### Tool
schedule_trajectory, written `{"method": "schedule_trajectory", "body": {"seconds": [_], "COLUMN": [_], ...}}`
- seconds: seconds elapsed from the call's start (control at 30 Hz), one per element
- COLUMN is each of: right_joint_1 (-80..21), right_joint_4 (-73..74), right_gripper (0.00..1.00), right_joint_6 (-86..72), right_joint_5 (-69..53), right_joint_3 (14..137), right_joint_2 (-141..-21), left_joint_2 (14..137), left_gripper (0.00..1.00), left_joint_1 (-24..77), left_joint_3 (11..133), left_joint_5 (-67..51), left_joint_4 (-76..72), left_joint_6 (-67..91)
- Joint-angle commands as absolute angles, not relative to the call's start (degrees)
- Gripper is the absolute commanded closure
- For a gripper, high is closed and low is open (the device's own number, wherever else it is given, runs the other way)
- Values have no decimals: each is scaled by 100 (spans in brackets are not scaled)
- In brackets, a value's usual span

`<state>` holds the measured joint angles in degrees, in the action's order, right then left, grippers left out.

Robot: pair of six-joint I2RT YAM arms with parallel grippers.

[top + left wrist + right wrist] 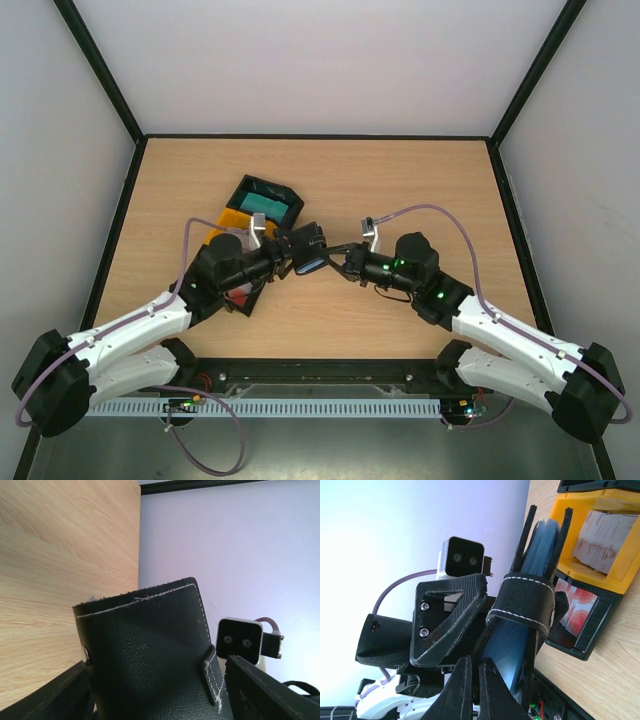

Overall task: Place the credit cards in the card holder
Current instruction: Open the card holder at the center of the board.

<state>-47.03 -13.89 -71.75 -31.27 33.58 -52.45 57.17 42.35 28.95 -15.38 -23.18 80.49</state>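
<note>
The fingers of my left gripper are on both sides of the card holder at its strapped edge [525,600], so my right gripper should hold the card holder while my left gripper takes the edge [83,635] opposite.
My left gripper [297,248] [156,680] has its jaws wide apart on either side of the black card holder [150,645], which is upright above the table. The card holder [525,597] has its snap strap across the open edge, and clear bluish plastic sleeves [520,645] [308,266] show inside it. My right gripper [343,258] [476,661] meets it from the right, its jaws nearly closed, pinching one leather wall of the holder. Teal credit cards [262,203] lie in a black tray. Pale cards [600,535] sit in a yellow tray. Red-and-white cards [572,602] lie in another black tray.
The black tray [285,192], yellow tray [222,222] and second black tray [245,300] stand in a row left of centre, partly under my left arm. The black frame edges [320,136] bound the wooden table.
</note>
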Motion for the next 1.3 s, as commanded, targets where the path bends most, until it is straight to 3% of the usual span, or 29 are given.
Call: {"method": "schedule_trajectory", "body": {"seconds": [0.0, 0.27, 0.33, 0.43, 0.47, 0.6, 1.03, 1.27], "right_joint_1": [-4729, -4716, -4707, -4695, -4696, -4691, -4655, -4646], "right_joint_4": [-1903, -1009, -282, 617, 787, 1146, 1185, 1235], "right_gripper": [98, 97, 83, 42, 33, 16, 15, 23], "right_joint_6": [-7276, -6881, -6565, -6208, -6133, -6066, -7029, -7704], "right_joint_5": [-3261, -3058, -2691, -2098, -1929, -1379, -2065, -1988], "right_joint_3": [3344, 3582, 3864, 4260, 4370, 4696, 6200, 6336], "right_joint_2": [-5155, -5045, -5011, -4988, -4977, -4976, -6121, -6656], "left_joint_2": [5647, 5241, 5212, 5173, 5175, 5190, 5845, 6147], "left_gripper": [29, 68, 81, 93, 96, 97, 97, 97], "left_joint_1": [4226, 4228, 4228, 4221, 4219, 4219, 4428, 4474], "left_joint_3": [2878, 3122, 3128, 3173, 3211, 3464, 3209, 3166], "left_joint_5": [-1639, -1051, -853, -401, -287, -9, -445, -1189], "left_joint_4": [-2709, -2277, -2241, -2203, -2205, -2167, -3970, -4297], "left_joint_6": [8456, 8062, 7642, 6683, 6292, 4363, -3460, -5653]}}
